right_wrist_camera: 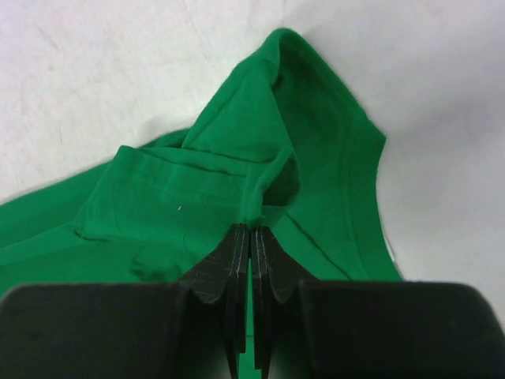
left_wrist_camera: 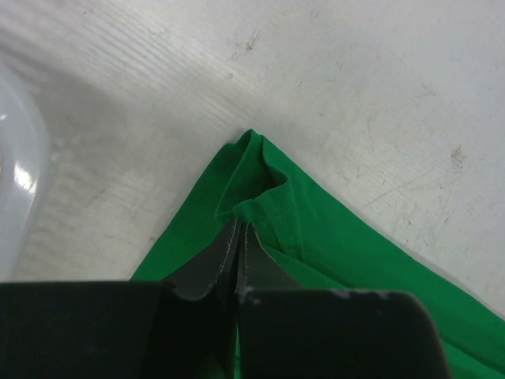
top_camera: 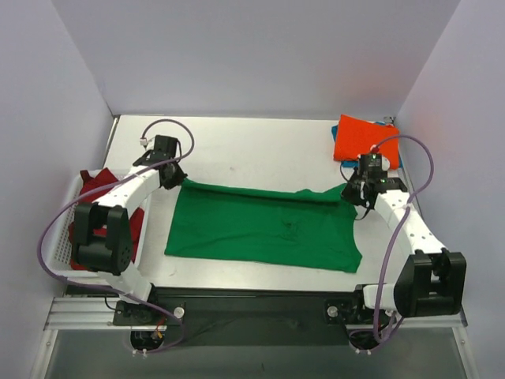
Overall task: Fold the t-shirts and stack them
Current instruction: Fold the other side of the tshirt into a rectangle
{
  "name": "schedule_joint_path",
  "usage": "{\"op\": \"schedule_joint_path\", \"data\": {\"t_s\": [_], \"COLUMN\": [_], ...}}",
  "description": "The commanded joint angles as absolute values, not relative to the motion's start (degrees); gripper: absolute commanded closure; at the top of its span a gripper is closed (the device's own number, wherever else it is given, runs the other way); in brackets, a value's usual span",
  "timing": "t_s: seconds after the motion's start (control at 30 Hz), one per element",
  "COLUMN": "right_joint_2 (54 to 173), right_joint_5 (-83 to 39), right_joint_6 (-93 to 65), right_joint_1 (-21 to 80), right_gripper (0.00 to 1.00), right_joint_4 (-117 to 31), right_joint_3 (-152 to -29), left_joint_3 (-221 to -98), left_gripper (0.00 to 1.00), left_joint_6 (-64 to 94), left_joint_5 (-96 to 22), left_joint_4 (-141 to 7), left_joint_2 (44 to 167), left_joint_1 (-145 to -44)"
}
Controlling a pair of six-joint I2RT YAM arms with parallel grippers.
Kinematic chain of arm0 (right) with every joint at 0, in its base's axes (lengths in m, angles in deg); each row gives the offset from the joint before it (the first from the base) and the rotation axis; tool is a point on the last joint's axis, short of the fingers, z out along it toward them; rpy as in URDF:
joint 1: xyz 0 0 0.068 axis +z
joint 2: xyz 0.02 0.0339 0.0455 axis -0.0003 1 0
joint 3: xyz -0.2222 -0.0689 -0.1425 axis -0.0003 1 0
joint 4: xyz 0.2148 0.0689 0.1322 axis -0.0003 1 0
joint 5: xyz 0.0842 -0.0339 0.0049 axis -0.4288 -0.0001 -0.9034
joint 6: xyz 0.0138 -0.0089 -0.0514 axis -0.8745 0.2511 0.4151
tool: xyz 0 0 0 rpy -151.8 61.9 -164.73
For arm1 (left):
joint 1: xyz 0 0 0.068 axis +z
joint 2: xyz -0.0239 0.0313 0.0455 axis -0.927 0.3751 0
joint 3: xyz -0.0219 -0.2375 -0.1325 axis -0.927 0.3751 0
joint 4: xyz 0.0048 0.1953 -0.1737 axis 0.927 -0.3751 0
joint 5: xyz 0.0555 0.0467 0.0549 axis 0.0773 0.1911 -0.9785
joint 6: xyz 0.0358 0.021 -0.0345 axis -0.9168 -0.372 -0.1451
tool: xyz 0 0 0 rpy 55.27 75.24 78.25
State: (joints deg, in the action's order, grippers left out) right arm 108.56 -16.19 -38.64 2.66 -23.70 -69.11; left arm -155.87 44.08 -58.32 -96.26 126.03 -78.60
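My right gripper should continue to pull the green t-shirt's held edge (top_camera: 260,192) toward the t-shirt's near edge (top_camera: 264,264) until the fold lies flat, because the held edge is stretched straight from gripper to gripper.
A bright green t-shirt (top_camera: 260,229) lies spread as a wide band across the middle of the table. My left gripper (top_camera: 175,180) is shut on its far-left corner; the wrist view shows the pinched green fold (left_wrist_camera: 252,185) at my left gripper's tips (left_wrist_camera: 239,225). My right gripper (top_camera: 353,193) is shut on the far-right corner, where bunched green cloth (right_wrist_camera: 268,142) sits at my right gripper's tips (right_wrist_camera: 250,229). A folded orange-red t-shirt (top_camera: 363,139) lies at the back right on a blue one (top_camera: 397,158). Dark red shirts (top_camera: 99,185) fill the basket.
A white slatted basket (top_camera: 61,237) stands at the left table edge beside the left arm. Its rim (left_wrist_camera: 20,174) shows at the left of the left wrist view. White walls enclose the table on three sides.
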Motion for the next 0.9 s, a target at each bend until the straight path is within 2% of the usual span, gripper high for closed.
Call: {"op": "schedule_joint_path", "data": {"t_s": [0.0,0.33,0.87], "right_joint_2": [102.12,94.45,90.93], "right_joint_5": [-18.07,-19.04,-19.22], "right_joint_6": [-39.96,-39.52,-39.69], "right_joint_1": [2.70,2.70,2.70], "right_gripper": [1.00,1.00,1.00], "right_joint_4": [-24.33,-23.89,-24.24], "right_joint_3": [-65.02,-56.31,-50.08], "left_joint_3": [-151.25,-139.47,-133.22], "left_gripper": [1.00,1.00,1.00], "left_joint_6": [45.71,46.68,46.85], "left_joint_5": [-57.83,-56.69,-55.81], "left_joint_4": [-92.92,-89.67,-88.09], "left_joint_2": [120.75,111.35,108.27], "left_joint_1": [-77.73,-77.55,-77.55]}}
